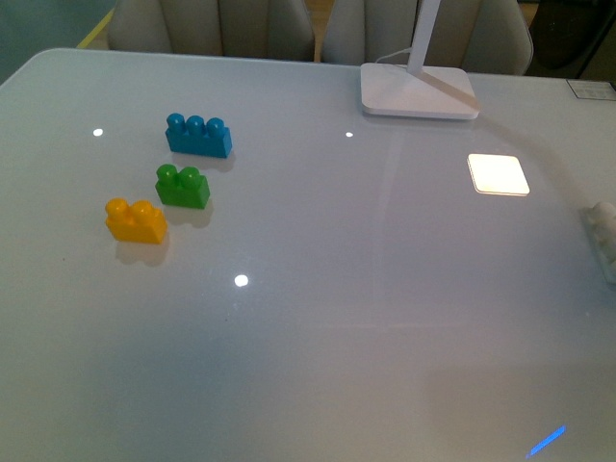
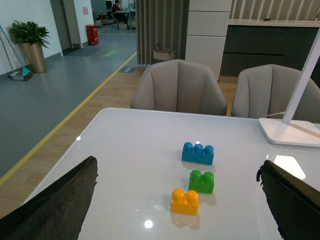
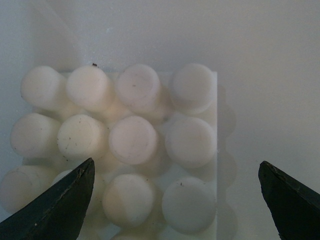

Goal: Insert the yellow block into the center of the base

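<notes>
My gripper will carry the base (image 1: 603,241) along flat and in one piece, because the base's studs share one thin plate with a straight edge (image 3: 216,112).
The yellow block (image 1: 136,220) lies on the white table's left side, studs up, with the green brick (image 1: 183,187) just behind it. In the left wrist view the yellow block (image 2: 184,201) sits between and beyond the dark fingers (image 2: 60,205) of my open left gripper (image 2: 177,167), which touches nothing. The base (image 3: 150,150), white with round studs, fills the right wrist view. My right gripper (image 3: 176,165) hangs open close above the base's edge and holds nothing. A white studded bit that seems to be the base (image 1: 604,236) shows at the front view's right border. Neither arm shows in the front view.
A blue three-stud brick (image 1: 198,136) lies behind the green one. A white lamp foot (image 1: 418,90) stands at the back, its light patch (image 1: 499,174) glaring on the table. Chairs (image 2: 178,88) stand beyond the far edge.
</notes>
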You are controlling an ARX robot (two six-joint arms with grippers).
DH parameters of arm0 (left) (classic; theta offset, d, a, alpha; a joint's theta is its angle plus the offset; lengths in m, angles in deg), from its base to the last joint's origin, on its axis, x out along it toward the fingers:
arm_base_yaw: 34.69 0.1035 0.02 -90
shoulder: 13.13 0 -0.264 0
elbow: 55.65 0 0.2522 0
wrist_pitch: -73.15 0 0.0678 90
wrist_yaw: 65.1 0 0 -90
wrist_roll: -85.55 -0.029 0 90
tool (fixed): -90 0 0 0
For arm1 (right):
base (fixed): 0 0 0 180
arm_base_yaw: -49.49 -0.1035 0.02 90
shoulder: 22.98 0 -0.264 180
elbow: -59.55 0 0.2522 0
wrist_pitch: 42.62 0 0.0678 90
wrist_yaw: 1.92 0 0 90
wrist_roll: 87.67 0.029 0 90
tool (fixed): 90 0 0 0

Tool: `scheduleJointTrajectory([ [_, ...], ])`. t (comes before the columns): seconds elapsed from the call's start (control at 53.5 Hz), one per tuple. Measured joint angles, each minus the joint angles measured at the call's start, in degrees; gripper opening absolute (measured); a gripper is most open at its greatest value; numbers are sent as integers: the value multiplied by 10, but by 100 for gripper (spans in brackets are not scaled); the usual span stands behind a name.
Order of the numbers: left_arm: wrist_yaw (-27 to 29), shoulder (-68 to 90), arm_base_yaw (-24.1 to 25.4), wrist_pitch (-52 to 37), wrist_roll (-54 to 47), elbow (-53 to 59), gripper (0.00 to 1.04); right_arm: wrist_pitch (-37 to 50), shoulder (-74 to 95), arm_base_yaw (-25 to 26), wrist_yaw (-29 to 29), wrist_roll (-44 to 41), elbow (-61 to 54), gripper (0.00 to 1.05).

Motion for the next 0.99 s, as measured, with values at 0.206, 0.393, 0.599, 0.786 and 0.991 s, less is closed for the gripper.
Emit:
scheduleJointTrajectory([
  [0.206,0,0,0,0,0,0,97,33,4,-12,-1,2,-32,96],
  [0.393,0,0,0,0,0,0,97,52,-6,-28,-2,0,-67,68],
  [0.599,0,0,0,0,0,0,97,77,-31,-51,1,-3,-116,44],
  [0.786,0,0,0,0,0,0,97,103,-46,-95,6,-6,-165,21],
  [0.991,0,0,0,0,0,0,97,119,-66,-181,47,9,-203,7],
])
